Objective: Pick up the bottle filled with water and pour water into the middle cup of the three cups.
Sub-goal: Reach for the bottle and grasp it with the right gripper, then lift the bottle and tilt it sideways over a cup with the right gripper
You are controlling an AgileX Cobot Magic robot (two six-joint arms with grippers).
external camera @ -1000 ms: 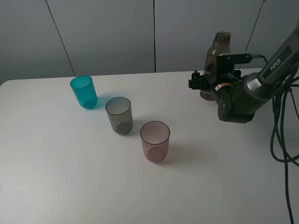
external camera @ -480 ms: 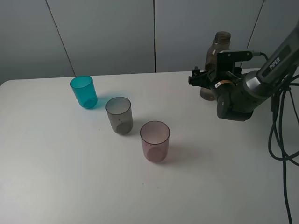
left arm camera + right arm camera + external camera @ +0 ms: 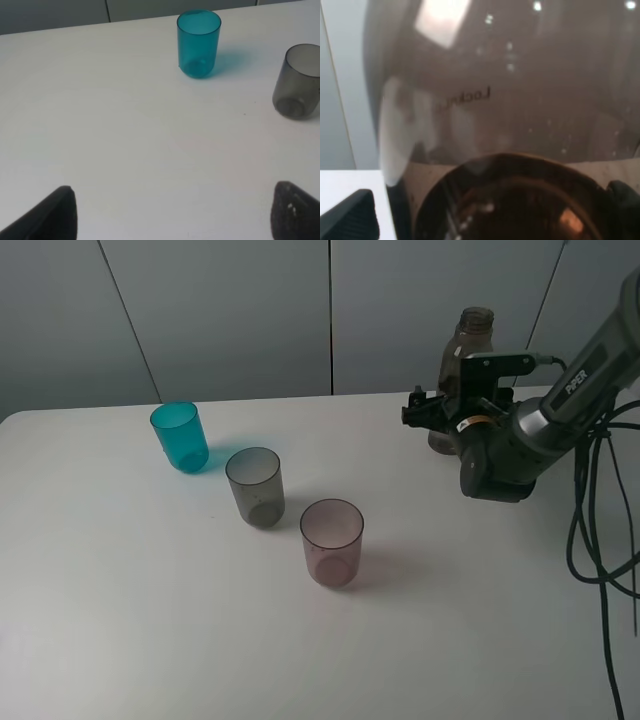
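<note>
The neck of the smoky brown bottle (image 3: 464, 348) ends in an open rim (image 3: 478, 314), so water should pour straight out when I tip the bottle over the grey middle cup.
The smoky brown bottle (image 3: 472, 335) stands upright at the back right of the table. My right gripper (image 3: 443, 416) is at the bottle's lower body, open, with a finger on either side of it. In the right wrist view the bottle (image 3: 510, 100) fills the picture, and the dark fingertips (image 3: 351, 216) show at the picture's corners. The three cups stand in a slanted row: teal cup (image 3: 180, 436), grey middle cup (image 3: 255, 486), pinkish cup (image 3: 332, 541). My left gripper (image 3: 172, 215) is open over bare table, short of the teal cup (image 3: 198, 43) and grey cup (image 3: 299, 81).
The white table (image 3: 150, 620) ends at a grey panelled wall close behind the bottle. Black cables (image 3: 590, 540) hang down at the right edge beside the right arm (image 3: 560, 400).
My right gripper has edged slightly farther in around the bottle. The cups and the bottle have stayed put.
</note>
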